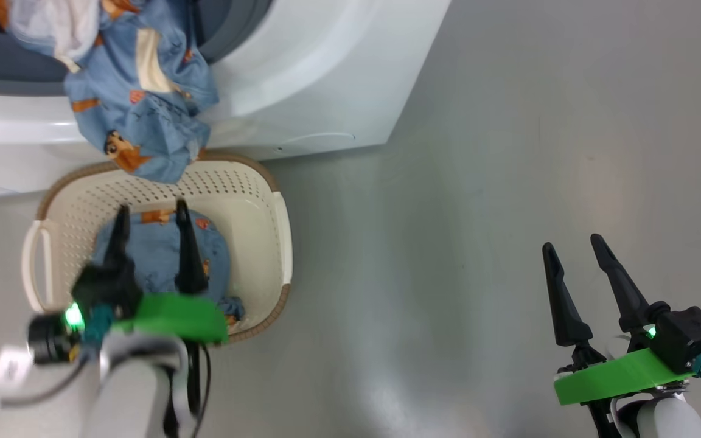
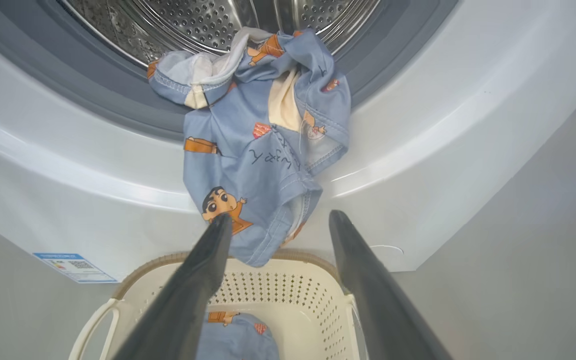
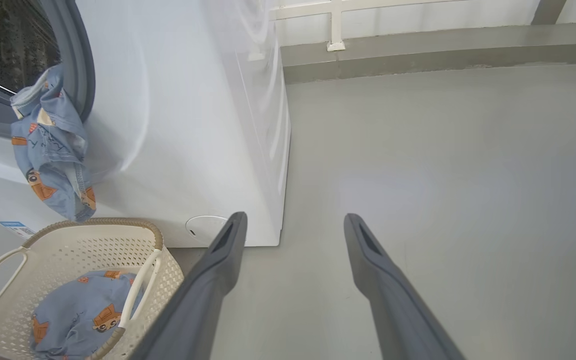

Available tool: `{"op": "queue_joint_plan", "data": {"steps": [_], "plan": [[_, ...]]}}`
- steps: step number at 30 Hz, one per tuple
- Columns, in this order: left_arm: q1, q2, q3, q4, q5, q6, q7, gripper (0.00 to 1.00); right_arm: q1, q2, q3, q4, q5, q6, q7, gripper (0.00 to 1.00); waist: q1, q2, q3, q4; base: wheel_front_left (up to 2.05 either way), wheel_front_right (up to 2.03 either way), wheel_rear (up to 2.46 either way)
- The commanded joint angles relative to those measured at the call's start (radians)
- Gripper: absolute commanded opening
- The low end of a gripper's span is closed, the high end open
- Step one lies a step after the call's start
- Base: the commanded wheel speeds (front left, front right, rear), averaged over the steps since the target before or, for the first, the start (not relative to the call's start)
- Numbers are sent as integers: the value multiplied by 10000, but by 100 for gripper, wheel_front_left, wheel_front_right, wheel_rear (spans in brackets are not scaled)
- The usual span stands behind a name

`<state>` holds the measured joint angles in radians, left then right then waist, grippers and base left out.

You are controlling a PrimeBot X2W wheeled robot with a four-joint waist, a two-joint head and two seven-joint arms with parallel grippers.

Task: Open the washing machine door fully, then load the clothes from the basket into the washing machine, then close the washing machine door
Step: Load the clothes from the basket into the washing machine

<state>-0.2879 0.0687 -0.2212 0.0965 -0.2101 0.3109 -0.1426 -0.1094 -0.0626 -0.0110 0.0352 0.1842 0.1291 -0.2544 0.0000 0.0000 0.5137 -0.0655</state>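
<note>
Limp folds (image 1: pixel 123 52) hang over the washing machine's grey seal. The hanging blue piece (image 1: pixel 142 124) will bunch up into a crumpled heap when I push it into the drum.
One piece of the blue printed clothes (image 1: pixel 137 97) (image 2: pixel 263 140) (image 3: pixel 50 145) hangs out of the washing machine (image 1: pixel 302 79) (image 2: pixel 418 150) (image 3: pixel 183 115) mouth, draped over the grey seal and white front down to the basket rim. Another blue piece (image 1: pixel 156 255) (image 2: pixel 235 337) (image 3: pixel 78 315) lies in the cream basket (image 1: pixel 259 201) (image 2: pixel 288 295) (image 3: pixel 68 240) on the floor before the machine. My left gripper (image 1: pixel 149 216) (image 2: pixel 278 220) hovers open above the basket, holding nothing. My right gripper (image 1: pixel 572 243) (image 3: pixel 293 220) is open over bare floor to the right. The washing machine door is out of view.
Grey floor (image 1: pixel 509 182) (image 3: pixel 443 150) stretches right of the machine. A low ledge and white frame (image 3: pixel 335 30) run along the far wall. A blue label sticker (image 2: pixel 70 267) and a round flap (image 3: pixel 203 227) mark the machine's lower front.
</note>
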Motion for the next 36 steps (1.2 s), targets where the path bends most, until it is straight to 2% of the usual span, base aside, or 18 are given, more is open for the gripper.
{"op": "queue_joint_plan", "data": {"steps": [1, 9, 19, 27, 35, 36], "plan": [[-358, 89, 329, -18, -110, -22, -132, 100, -65, -13, 247, -221, -53, 16, -74, 100, 0, 0, 231, -135, 0, 0, 0], [-2545, 158, 765, 2327, -502, -373, -724, 100, -317, 27, 316, -193, 109, 16, -74, 100, 0, 0, 839, -479, 0, 0, 0], [-4318, 289, 1480, 4318, -1049, -864, -1157, 100, -466, 52, 443, -228, 253, 16, -74, 100, 0, 0, 1315, -843, 0, 0, 0], [-4977, 325, 2065, 4680, -1007, -937, -1188, 100, -486, 12, 565, -225, 356, 16, -74, 100, 0, 0, 1531, -881, 0, 0, 0], [-5288, 106, 2685, 4521, -830, -1075, -1190, 100, -563, -53, 622, -245, 486, 16, -74, 100, 0, 0, 1689, -959, 0, 0, 0], [-5317, 85, 2747, 4518, -780, -1083, -1190, 90, -567, -59, 619, -252, 497, 16, -74, 100, 0, 0, 1711, -974, 0, 0, 0]]}}
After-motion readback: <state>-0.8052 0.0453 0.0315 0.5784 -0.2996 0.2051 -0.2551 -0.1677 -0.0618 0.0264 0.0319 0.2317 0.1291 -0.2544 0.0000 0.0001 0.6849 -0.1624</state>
